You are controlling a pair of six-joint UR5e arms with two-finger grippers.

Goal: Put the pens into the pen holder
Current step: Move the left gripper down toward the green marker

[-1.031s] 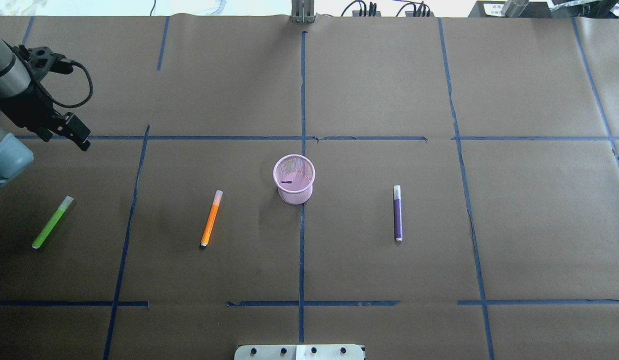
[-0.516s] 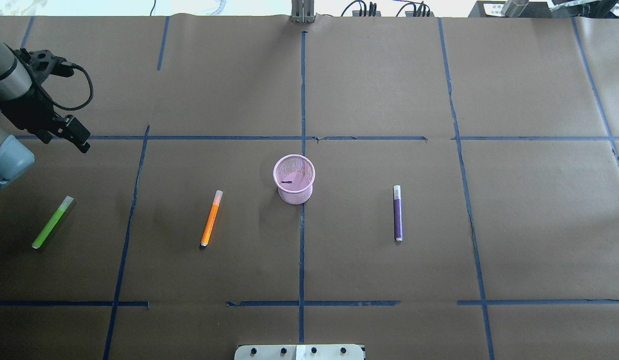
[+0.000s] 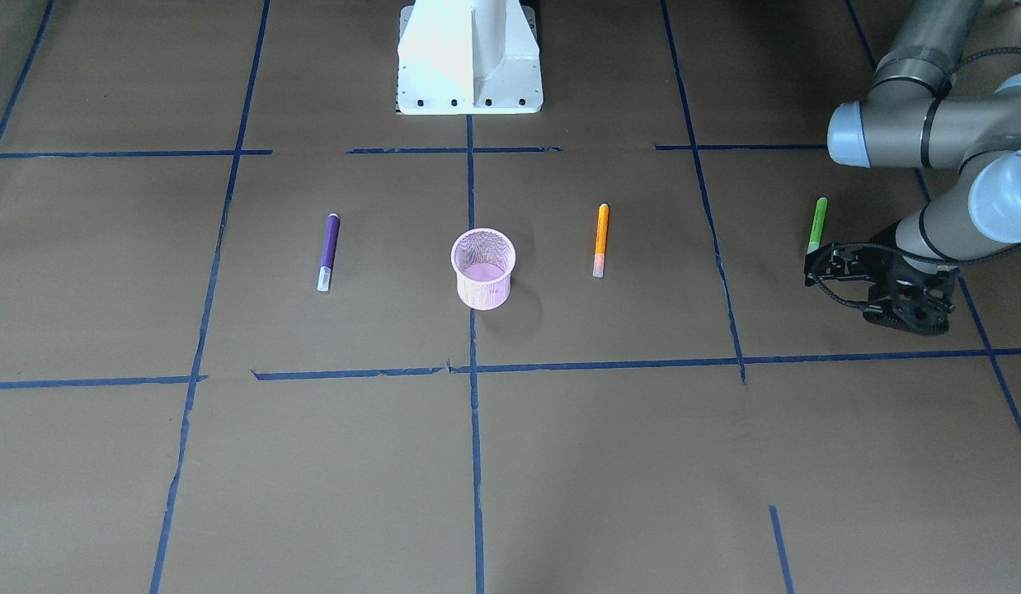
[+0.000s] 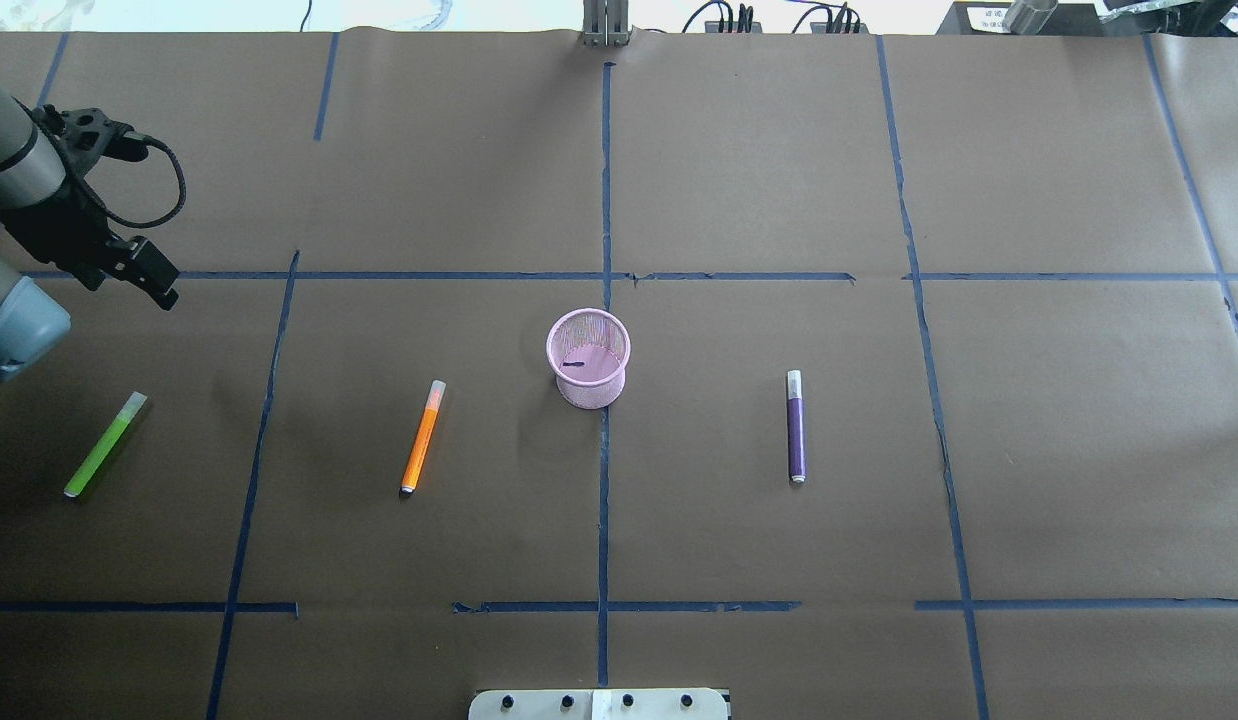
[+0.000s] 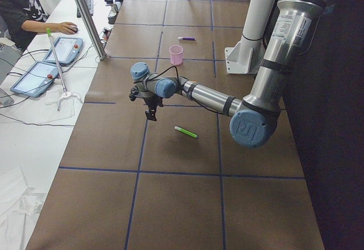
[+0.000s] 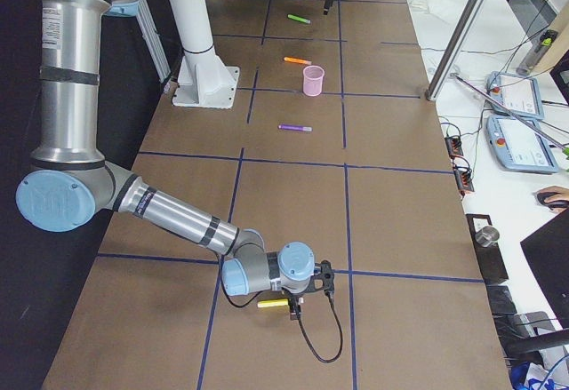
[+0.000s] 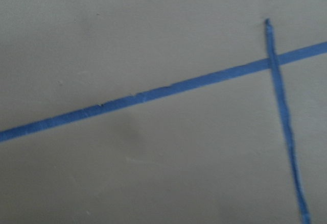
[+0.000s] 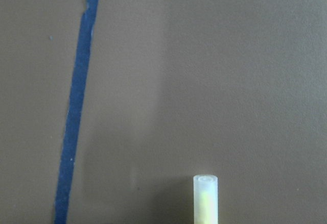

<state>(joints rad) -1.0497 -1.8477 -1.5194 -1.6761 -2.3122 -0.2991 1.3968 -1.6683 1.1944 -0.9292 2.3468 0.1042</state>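
Observation:
My left gripper hovers past the green pen, by the tape line; I should swing back, line up and grip the pen's body behind its cap.
The pink mesh pen holder stands upright at the table's middle and also shows in the front view. No pen stands in it. The orange pen lies to its left, the purple pen to its right and the green pen at the far left. My left gripper hovers above the tape line beyond the green pen. I cannot tell whether it is open or shut. My right gripper shows in the exterior left and right views, beside a yellow pen, and I cannot tell its state.
The yellow pen's whitish cap lies on the paper at the bottom of the right wrist view. Blue tape lines cross the brown paper. The robot base plate sits at the near edge. Operators' tablets lie beside the table.
My left gripper has drifted slightly left and towards the near edge. The pens and the pen holder have not moved.

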